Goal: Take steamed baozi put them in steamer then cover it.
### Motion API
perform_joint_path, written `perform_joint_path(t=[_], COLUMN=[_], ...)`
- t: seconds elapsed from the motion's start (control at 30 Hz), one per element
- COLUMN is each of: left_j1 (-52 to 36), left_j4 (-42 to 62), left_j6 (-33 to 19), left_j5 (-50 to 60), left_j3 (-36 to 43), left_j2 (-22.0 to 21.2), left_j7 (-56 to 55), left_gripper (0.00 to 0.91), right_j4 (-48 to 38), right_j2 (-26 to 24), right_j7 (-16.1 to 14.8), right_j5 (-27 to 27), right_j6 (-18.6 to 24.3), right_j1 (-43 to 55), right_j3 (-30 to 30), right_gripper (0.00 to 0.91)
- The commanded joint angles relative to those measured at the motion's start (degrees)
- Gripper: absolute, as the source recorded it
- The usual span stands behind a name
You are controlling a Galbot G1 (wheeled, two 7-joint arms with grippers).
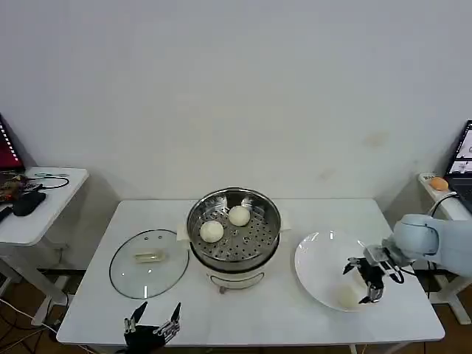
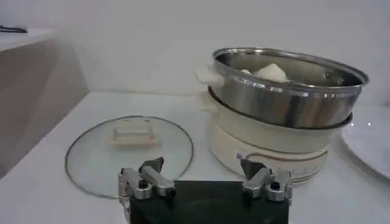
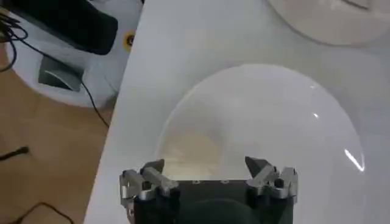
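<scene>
My right gripper (image 1: 370, 281) will carry the visible baozi off, and the white plate (image 1: 326, 265) should still hold another baozi then, because this gripper hides part of the plate.
The steamer (image 1: 233, 230), a shiny steel basket on a cream pot base (image 2: 268, 141), stands mid-table with two steamed baozi (image 1: 212, 231) (image 1: 238, 215) inside; one bun top (image 2: 271, 72) peeks over the steamer rim (image 2: 286, 85). The cover (image 1: 149, 262), a glass lid with a cream handle (image 2: 132, 134), lies flat on the table left of it. One more baozi (image 1: 346, 297) (image 3: 192, 149) rests on the white plate (image 1: 324, 251). My right gripper (image 1: 365, 284) (image 3: 207, 164) hangs open just over that bun. At the table's front edge my left gripper (image 1: 153, 321) (image 2: 204, 164) is open and empty.
A white side table (image 1: 37, 210) with cables and dark items stands at the left. Another small table (image 1: 439, 193) with an orange object (image 1: 439, 183) is at the right. The floor and a cable (image 3: 55, 109) lie beyond the table edge near the plate (image 3: 274, 115).
</scene>
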Motion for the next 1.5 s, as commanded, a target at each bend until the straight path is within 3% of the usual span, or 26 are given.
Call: perform_joint_path(t=[0.03,0.33,0.57,1.03,1.3,1.5], left_j1=[0.0,0.3,0.4,0.5,0.5,0.6], left_j4=[-0.1,-0.4,-0.5,-0.7,-0.9,-0.9], left_j6=[0.0,0.0,0.1,0.2,0.2,0.1], left_j5=[0.0,0.1,0.2,0.3,0.4,0.4], left_j3=[0.0,0.0,0.0,0.4,0.7,0.6], left_j2=[0.0,-0.1,-0.1,-0.1,-0.2,-0.2], left_j7=[0.0,0.0,-0.1,-0.1,-0.1,-0.1], left_gripper=[0.907,0.907,0.907,0.907,0.907,0.907], right_j4=[-0.3,-1.4,-2.1,-2.1,-1.5,0.8], right_j2=[-0.3,-0.3,-0.2,-0.6,-0.7,-1.0], right_j7=[0.0,0.0,0.0,0.5,0.1,-0.5], right_j5=[-0.4,-0.4,-0.2,0.6,1.3,2.1], right_j6=[0.0,-0.3,-0.7,-0.9,-0.9,-0.1], right_j1=[-2.6,-5.0,-7.0,-8.2,-5.2,2.5], right_j3=[1.5,3.3,4.7,5.7,4.2,-0.9], right_gripper=[0.907,0.907,0.746,0.655,0.625,0.625])
